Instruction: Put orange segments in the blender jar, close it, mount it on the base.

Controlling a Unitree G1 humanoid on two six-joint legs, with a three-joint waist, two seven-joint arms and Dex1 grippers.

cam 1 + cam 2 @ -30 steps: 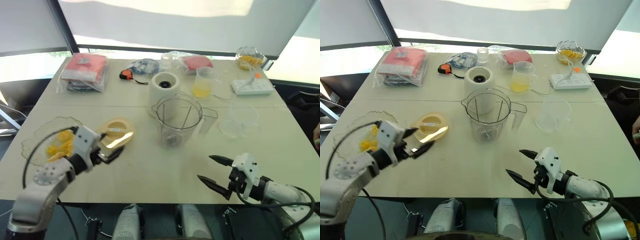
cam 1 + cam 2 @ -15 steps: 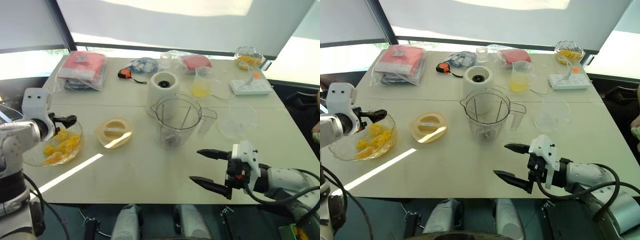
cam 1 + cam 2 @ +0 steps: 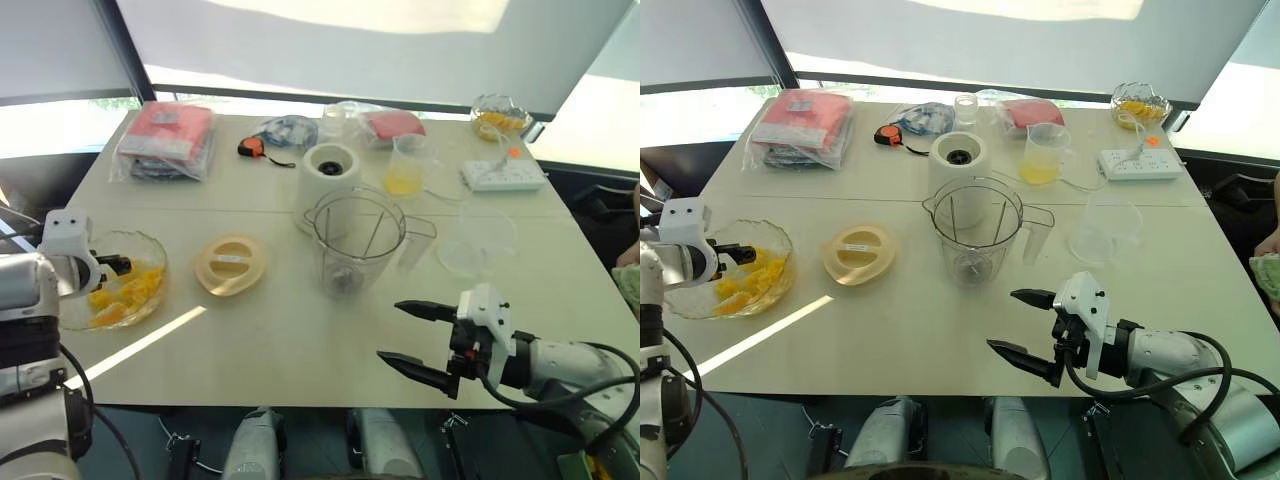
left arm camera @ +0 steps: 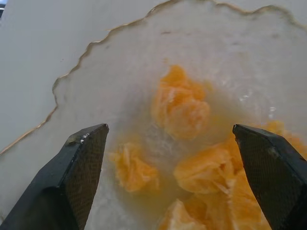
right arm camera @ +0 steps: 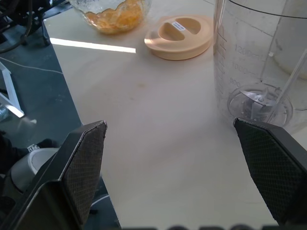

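I can see one orange segment (image 4: 178,93) apart from the pile and centred ahead of the open fingers, so I should keep lowering my left gripper and close it around that segment (image 4: 182,112).
The orange segments (image 4: 180,103) lie in a wavy-rimmed glass bowl (image 3: 150,252) at the table's left. My left gripper (image 3: 115,265) hangs open just above them, pointing down into the bowl, with nothing between its fingers (image 4: 81,167). The blender jar (image 3: 357,240) stands upright and lidless mid-table, its blade showing at the bottom (image 5: 261,98). Right behind it stands the white base (image 3: 330,172). My right gripper (image 3: 390,331) hovers open and empty near the front edge, to the right of the jar and in front of it.
A cream lid (image 3: 231,264) lies between the bowl and the jar. A cup of yellow juice (image 3: 404,165), an empty clear bowl (image 3: 478,243), a power strip (image 3: 503,173), a far bowl of fruit (image 3: 498,115), red packets (image 3: 168,140) and a tape measure (image 3: 252,150) sit further back.
My left arm swung left from beside the lid and now points down into the bowl of segments. The right gripper rose slightly. Both stayed open.
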